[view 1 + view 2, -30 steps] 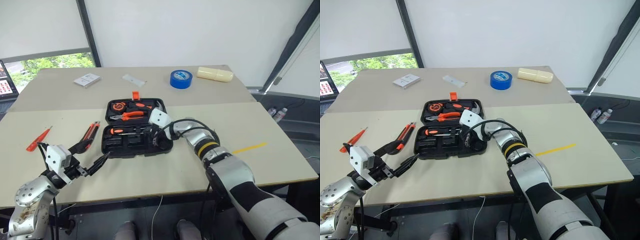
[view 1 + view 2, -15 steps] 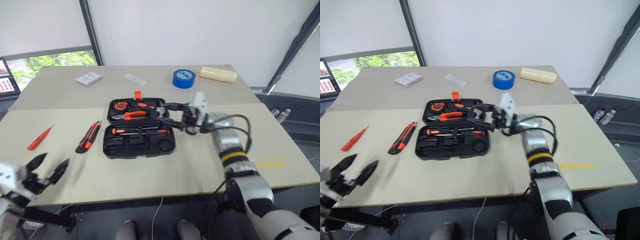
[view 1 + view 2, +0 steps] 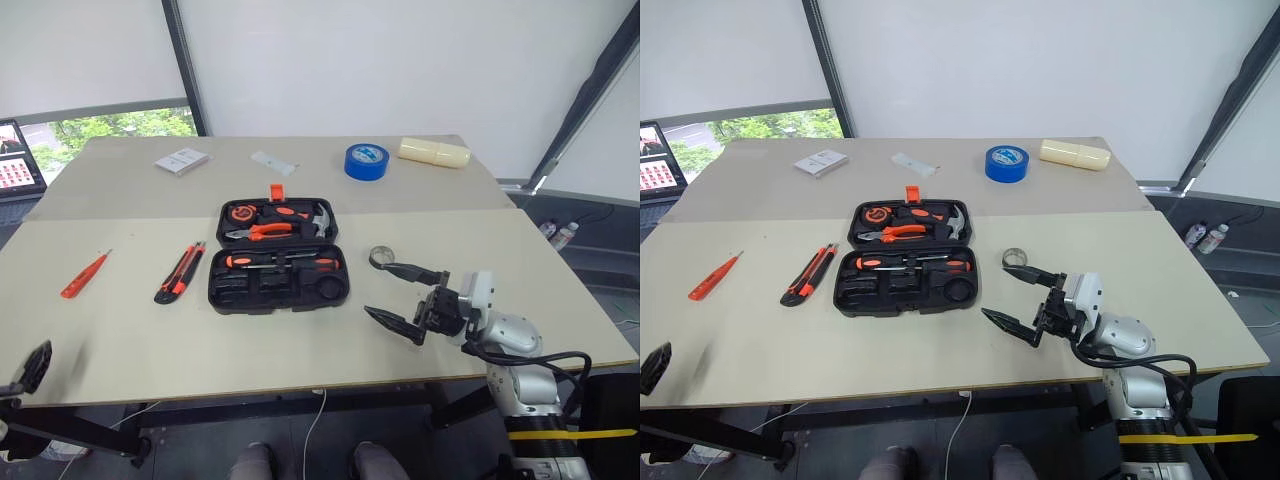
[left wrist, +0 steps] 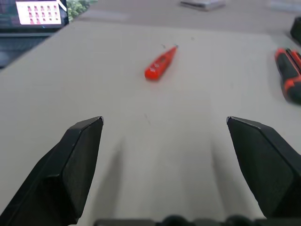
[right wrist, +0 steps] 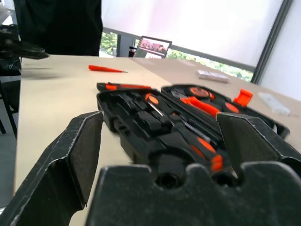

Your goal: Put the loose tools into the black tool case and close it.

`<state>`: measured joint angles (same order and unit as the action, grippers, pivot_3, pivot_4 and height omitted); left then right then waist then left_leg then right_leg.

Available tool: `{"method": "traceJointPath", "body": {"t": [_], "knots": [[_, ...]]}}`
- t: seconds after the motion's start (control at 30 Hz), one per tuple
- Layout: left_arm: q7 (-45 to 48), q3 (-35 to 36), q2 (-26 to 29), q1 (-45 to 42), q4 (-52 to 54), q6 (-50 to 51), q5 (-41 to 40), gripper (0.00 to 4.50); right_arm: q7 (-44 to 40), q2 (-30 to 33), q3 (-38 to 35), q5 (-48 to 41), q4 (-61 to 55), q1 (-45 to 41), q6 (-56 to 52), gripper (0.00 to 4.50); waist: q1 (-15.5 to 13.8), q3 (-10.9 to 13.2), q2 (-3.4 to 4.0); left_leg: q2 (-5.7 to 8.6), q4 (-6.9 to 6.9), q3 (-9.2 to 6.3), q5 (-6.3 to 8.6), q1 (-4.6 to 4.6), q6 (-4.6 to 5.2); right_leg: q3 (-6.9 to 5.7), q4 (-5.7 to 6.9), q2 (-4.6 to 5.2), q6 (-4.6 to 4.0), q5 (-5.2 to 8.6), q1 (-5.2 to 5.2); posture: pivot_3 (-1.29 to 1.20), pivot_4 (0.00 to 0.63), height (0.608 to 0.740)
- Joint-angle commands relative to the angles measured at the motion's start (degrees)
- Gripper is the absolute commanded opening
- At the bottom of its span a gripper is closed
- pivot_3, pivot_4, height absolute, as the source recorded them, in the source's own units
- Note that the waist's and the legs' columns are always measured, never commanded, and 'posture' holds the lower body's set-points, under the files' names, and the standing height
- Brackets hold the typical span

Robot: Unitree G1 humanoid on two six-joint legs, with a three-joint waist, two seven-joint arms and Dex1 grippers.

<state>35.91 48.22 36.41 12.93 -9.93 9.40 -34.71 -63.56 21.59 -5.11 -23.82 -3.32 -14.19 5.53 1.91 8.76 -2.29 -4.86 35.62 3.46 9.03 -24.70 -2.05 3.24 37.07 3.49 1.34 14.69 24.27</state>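
Observation:
The slim orange screwdriver (image 3: pixel 86 275) will come to rest lengthwise beside the black-and-orange screwdrivers when I lower it into the case, since an empty hollow (image 3: pixel 240 280) shows beside them there.
The black tool case (image 3: pixel 278 256) lies open at the table's middle, with pliers, a hammer and two black-and-orange screwdrivers (image 3: pixel 280 262) in its recesses. An empty round recess (image 3: pixel 328 287) sits in its near right corner. To the case's left the utility knife (image 3: pixel 180 272) and the slim orange screwdriver (image 3: pixel 83 275) lie loose on the table. My right gripper (image 3: pixel 377 289) hovers open and empty to the right of the case and faces it (image 5: pixel 155 113). My left gripper (image 4: pixel 164 122) is open and empty at the near left edge, in front of the orange screwdriver (image 4: pixel 161 63).
A small grey ring (image 3: pixel 380 257) lies on the table by my right gripper's upper finger. At the back stand a blue tape roll (image 3: pixel 366 160), a cream cylinder (image 3: pixel 434 151), a white card pack (image 3: pixel 182 160) and a white strip (image 3: pixel 272 162). A screen (image 3: pixel 15 170) is far left.
My right gripper left the case's near right corner, opened and drew back to the right. My left arm swung out to the left, open throughout.

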Motion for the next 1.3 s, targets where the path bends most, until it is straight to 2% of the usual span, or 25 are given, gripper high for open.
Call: {"method": "traceJointPath", "body": {"t": [0.03,0.17,0.27,0.4,0.53,0.63,0.83,0.93,0.97,1.0,1.13,1.2,1.3], "knots": [[-3.6,-3.3,5.0,-6.4,2.7,7.4,-0.6,4.5,2.5,0.5,0.4,-2.4,-5.2,-3.1,-1.8,4.45,-0.2,0.0,-0.05,0.0,0.0,0.0,0.0,0.0,0.0,0.0,-0.01,0.0,0.0,0.0,0.0,0.0,0.15,0.74],[-7.7,-7.2,9.5,-15.4,-1.5,14.4,1.3,4.5,3.6,0.7,1.7,-3.7,-7.7,-5.9,-4.3,4.45,-0.2,0.0,-0.1,0.0,0.0,0.03,-0.01,-0.06,0.0,0.03,0.03,-0.05,-0.01,-0.03,-0.13,0.0,0.15,0.74],[-10.0,-11.3,13.2,-24.2,-11.7,15.7,5.6,4.5,4.2,0.9,2.8,-4.5,-9.1,-7.2,-6.3,4.45,-0.3,-0.1,-0.15,-0.01,-0.03,0.01,-0.03,-0.06,0.04,0.04,0.09,-0.13,0.05,-0.23,-0.12,0.0,0.15,0.74],[-7.5,-20.8,16.9,-36.3,-26.7,16.2,12.5,4.5,5.0,1.0,4.0,-4.9,-10.1,-9.3,-8.1,4.45,-0.5,-0.1,-0.18,0.03,-0.28,0.03,-0.27,-0.09,0.42,0.06,0.01,-0.15,0.06,-0.13,-0.03,0.0,0.15,0.74],[-8.4,-27.7,17.2,-49.4,-44.3,12.1,19.7,4.5,5.6,1.2,4.5,-4.9,-9.8,-10.0,-8.7,4.45,-1.1,0.0,-0.26,0.04,-0.39,0.02,-0.3,-0.16,0.47,0.05,0.03,-0.19,0.08,-0.11,0.03,0.0,0.15,0.74],[-8.9,-30.5,16.4,-56.1,-53.3,8.5,23.1,4.5,6.0,1.9,4.3,-4.4,-10.4,-9.5,-9.1,4.45,-1.3,0.0,-0.43,0.05,-0.38,0.0,-0.3,-0.28,0.46,0.04,0.01,-0.2,0.11,-0.08,0.07,0.0,0.15,0.74],[-8.8,-31.6,15.4,-62.1,-61.8,5.8,25.5,4.5,8.5,3.5,3.3,-4.4,-13.3,-7.5,-10.5,4.45,-1.3,0.0,-0.51,0.06,-0.34,0.0,-0.28,-0.4,0.44,0.03,0.01,-0.19,0.14,-0.07,0.12,0.0,0.15,0.74],[-8.4,-31.2,15.1,-62.7,-63.3,5.5,25.8,3.59,9.8,4.5,2.9,-4.7,-15.8,-5.4,-11.5,4.5,-1.3,0.0,-0.52,0.06,-0.34,-0.01,-0.29,-0.4,0.44,0.02,0.04,-0.19,0.15,-0.07,0.12,0.0,0.15,0.74],[-8.1,-30.9,15.0,-62.8,-63.6,5.6,25.7,3.47,10.3,4.8,2.7,-4.8,-16.6,-4.7,-11.9,4.5,-1.3,0.0,-0.52,0.06,-0.33,-0.02,-0.29,-0.4,0.44,0.02,0.05,-0.2,0.15,-0.07,0.12,0.0,0.15,0.74],[-7.9,-30.7,15.0,-62.8,-63.8,5.7,25.7,2.84,10.6,5.1,2.7,-4.9,-17.2,-4.2,-12.1,4.5,-1.3,0.0,-0.52,0.06,-0.33,-0.02,-0.29,-0.39,0.43,0.02,0.05,-0.19,0.15,-0.07,0.11,0.0,0.15,0.74],[-6.1,-29.8,15.6,-62.2,-63.5,3.4,25.2,1.38,11.1,6.0,2.5,-5.5,-18.5,-3.0,-12.8,4.5,-1.3,0.0,-0.53,0.06,-0.31,-0.02,-0.31,-0.39,0.41,0.03,0.06,-0.19,0.15,-0.07,0.1,0.0,0.15,0.74],[-1.3,-27.2,15.9,-61.9,-62.1,-3.3,22.8,0.65,10.5,6.7,2.2,-5.7,-18.2,-2.7,-12.5,4.5,-1.3,0.0,-0.54,0.06,-0.3,-0.03,-0.32,-0.39,0.4,0.02,0.06,-0.19,0.16,-0.08,0.1,0.0,0.15,0.74],[9.2,-24.5,16.3,-61.2,-60.2,-11.8,20.0,0.65,8.8,8.4,1.6,-6.0,-17.0,-2.6,-11.7,4.5,-1.3,0.0,-0.71,0.05,-0.29,-0.03,-0.34,-0.39,0.36,0.02,0.05,-0.19,0.15,-0.08,0.1,0.0,0.15,0.74]]}}
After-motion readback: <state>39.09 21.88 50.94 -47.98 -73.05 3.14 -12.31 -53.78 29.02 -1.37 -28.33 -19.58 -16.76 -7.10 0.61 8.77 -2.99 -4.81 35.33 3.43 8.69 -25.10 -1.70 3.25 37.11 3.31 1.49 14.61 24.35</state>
